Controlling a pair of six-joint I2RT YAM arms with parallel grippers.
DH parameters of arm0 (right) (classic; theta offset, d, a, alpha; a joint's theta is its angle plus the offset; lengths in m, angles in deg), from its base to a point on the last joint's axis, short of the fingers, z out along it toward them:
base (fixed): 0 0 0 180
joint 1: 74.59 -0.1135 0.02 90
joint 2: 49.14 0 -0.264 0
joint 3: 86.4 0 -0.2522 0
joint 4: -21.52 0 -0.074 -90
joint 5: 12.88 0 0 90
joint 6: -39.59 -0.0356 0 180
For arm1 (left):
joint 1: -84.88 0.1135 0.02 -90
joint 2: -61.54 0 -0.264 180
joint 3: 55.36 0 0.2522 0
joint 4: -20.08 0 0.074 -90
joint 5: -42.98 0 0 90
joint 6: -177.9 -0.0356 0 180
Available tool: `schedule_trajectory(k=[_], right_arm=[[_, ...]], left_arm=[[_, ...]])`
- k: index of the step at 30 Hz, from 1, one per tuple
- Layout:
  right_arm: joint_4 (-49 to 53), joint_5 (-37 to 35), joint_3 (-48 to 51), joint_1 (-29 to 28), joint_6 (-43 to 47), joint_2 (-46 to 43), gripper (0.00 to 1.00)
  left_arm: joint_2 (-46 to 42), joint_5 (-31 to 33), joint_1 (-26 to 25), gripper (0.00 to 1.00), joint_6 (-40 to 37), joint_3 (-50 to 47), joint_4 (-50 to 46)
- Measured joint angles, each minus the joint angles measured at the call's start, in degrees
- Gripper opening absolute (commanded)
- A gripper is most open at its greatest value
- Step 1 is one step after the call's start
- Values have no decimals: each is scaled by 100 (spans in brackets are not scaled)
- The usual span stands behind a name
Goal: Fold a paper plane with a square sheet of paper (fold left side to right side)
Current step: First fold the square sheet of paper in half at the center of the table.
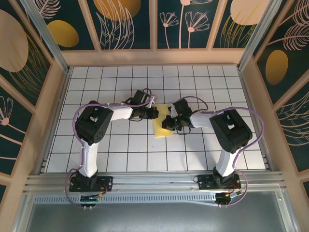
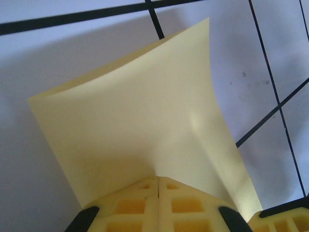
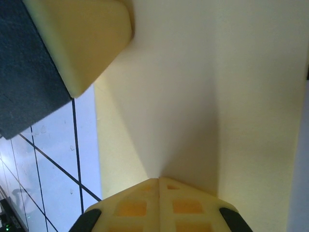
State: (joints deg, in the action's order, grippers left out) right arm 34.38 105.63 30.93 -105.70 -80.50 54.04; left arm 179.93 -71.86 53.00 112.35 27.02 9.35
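Observation:
The sheet's top layer bows up at its far end (image 2: 126,62), so my left gripper should sweep outward along the folded edge (image 2: 54,151) while my right gripper pins the sheet.
The square sheet of paper (image 1: 161,129) is pale yellow and lies folded over into an upright rectangle at the table's middle. Its top layer bows up slightly in the left wrist view (image 2: 145,111). My left gripper (image 1: 154,112) is shut, and its joined tips (image 2: 158,178) press down on the sheet near its upper left. My right gripper (image 1: 169,123) is also shut, with its tips (image 3: 158,179) resting on the paper (image 3: 193,96) from the right. One left finger (image 3: 87,43) shows at the top left of the right wrist view. The paper plane is still just this folded sheet.
The white gridded table (image 1: 120,145) stretches around the sheet on all sides. Wooden walls (image 1: 53,106) with aluminium posts enclose it. Both arm bases (image 1: 89,181) sit on the near rail.

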Motion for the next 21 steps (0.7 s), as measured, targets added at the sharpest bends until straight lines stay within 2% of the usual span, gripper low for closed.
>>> schedule_trajectory(k=[21], right_arm=[[24, -37, -11, -39, 20, 0, 0]], left_arm=[[254, 289, 671, 8, -240, 542, 83]])
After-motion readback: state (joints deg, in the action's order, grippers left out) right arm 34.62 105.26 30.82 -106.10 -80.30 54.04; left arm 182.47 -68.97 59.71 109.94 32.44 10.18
